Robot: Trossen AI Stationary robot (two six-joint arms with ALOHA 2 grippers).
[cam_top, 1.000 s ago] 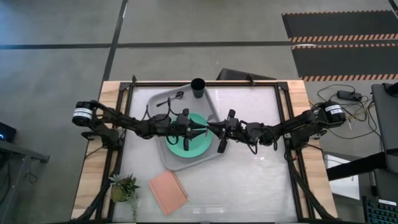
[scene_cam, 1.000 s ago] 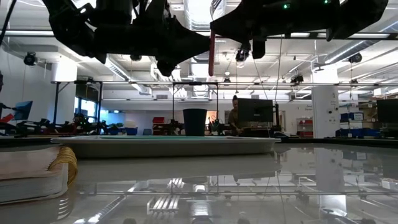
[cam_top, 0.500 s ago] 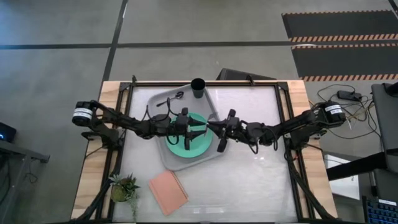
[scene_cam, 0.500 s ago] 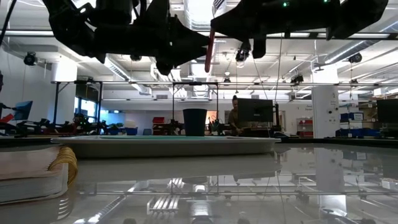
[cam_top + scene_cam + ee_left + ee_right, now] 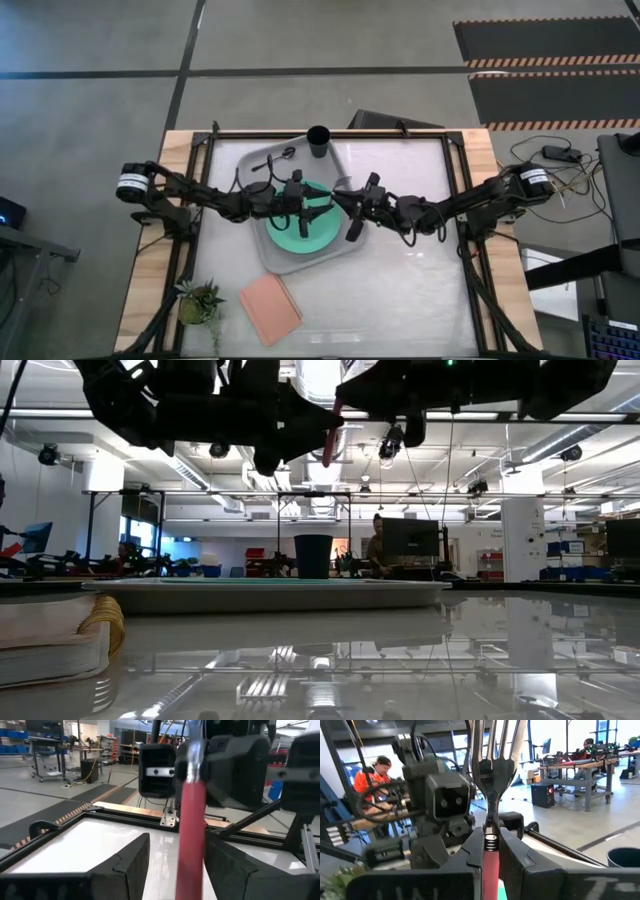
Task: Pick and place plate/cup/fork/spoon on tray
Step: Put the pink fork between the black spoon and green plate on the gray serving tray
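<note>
The robot's right gripper is holding the upright fork by its pink handle (image 5: 491, 865), so the left gripper should hold the handle while the right gripper shifts to the fork's metal neck (image 5: 491, 817).
The fork (image 5: 490, 770) has a pink-red handle (image 5: 192, 820) and a silver head, and is held above the mint-green plate (image 5: 300, 232). The plate lies on the light-grey tray (image 5: 262, 160). My right gripper (image 5: 340, 200) is shut on the fork. My left gripper (image 5: 312, 206) is open, with a finger on each side of the pink handle; I cannot tell whether it touches. The black cup (image 5: 318, 141) stands at the tray's far edge. The metal spoon (image 5: 275, 160) lies on the tray's far left part. My right gripper pinches the fork between its two fingers at the top of the pink handle (image 5: 490, 851), just below the metal neck. The fingers come level from the table's right. The fork is lifted clear above the plate, and in the low view (image 5: 330, 445) it stands tilted.
A salmon-pink pad (image 5: 270, 308) and a small potted plant (image 5: 198, 300) lie near the table's near left corner. The table right of the tray is bare white surface (image 5: 420, 280). A person (image 5: 372, 775) shows in the room beyond.
The fork has tipped from upright to a slant in my right gripper, its pink handle's lower end swinging toward my left gripper. It stays clear above the plate.
</note>
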